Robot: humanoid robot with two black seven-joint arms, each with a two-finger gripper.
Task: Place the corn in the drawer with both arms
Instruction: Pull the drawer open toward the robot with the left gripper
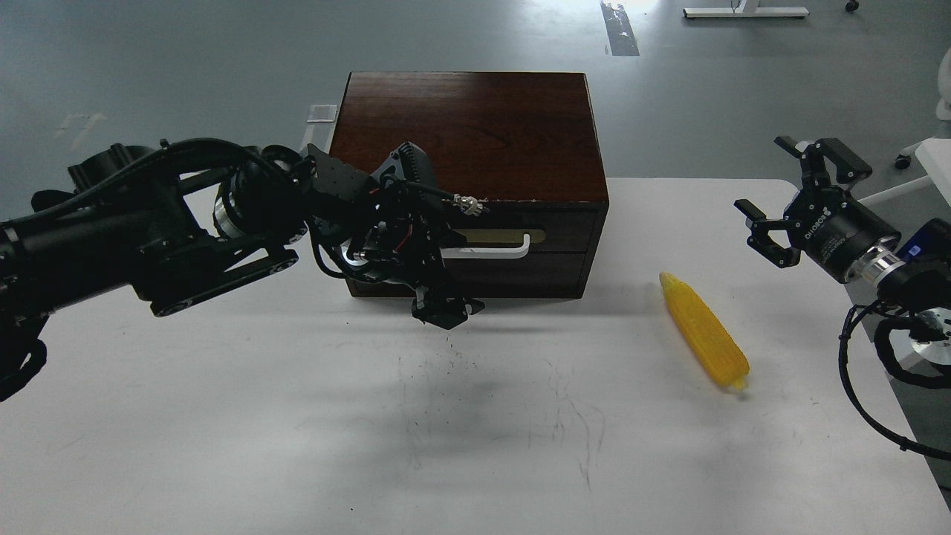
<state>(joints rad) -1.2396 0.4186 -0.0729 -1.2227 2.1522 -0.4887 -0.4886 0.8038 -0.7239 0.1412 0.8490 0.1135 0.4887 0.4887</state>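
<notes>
My gripper will lower the yellow corn (704, 330), and the corn should lie fully inside the drawer, parallel to the drawer's handle, because the drawer's front (566, 233) is wider than the corn is long.
The yellow corn (704, 331) lies on the white table, right of the dark brown wooden box (468, 126), tapered end pointing to the box. The upper drawer (568, 229) is shut; its brass plate and white bar handle (499, 251) show. My left gripper (446, 308) hangs in front of the box's lower left front, just below the handle's left end. It looks dark and bunched, so its fingers cannot be told apart. My right gripper (773, 186) is open and empty, raised above the table's right edge, behind and to the right of the corn.
The white table (297, 416) carries scuff marks in the middle. My left arm (148, 238) crosses the left half and hides the box's left front. Cables (862, 394) hang at the right edge. Grey floor lies beyond the box.
</notes>
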